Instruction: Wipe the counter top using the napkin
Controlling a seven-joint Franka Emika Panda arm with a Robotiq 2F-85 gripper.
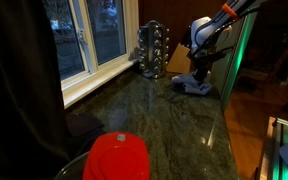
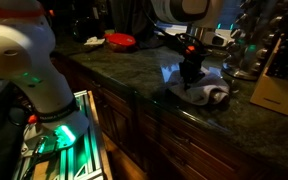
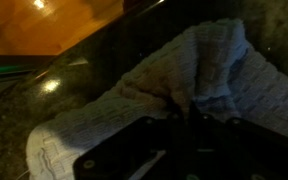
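Note:
The napkin in my gripper is near the counter's drop-off edge (image 2: 189,108), so next I need to move it slightly inward and then wipe along the open counter top (image 1: 154,112) toward the red lid.
The napkin (image 1: 193,86) is a rumpled pale grey-blue cloth lying on the dark green-black counter top (image 1: 154,115) near its far end. It also shows in an exterior view (image 2: 206,92) and fills the wrist view (image 3: 184,85). My gripper (image 1: 198,72) stands straight down on the napkin, seen also in an exterior view (image 2: 191,75). In the wrist view the jaws (image 3: 182,112) are closed together with a pinch of cloth bunched between the fingertips.
A rounded rectangular red lid (image 1: 117,157) lies at the near end of the counter, also in an exterior view (image 2: 121,41). A spice rack (image 1: 153,50) and a wooden block (image 2: 274,92) stand near the napkin. The white window sill (image 1: 99,82) runs along one side; the counter edge (image 1: 227,120) drops off on the opposite side.

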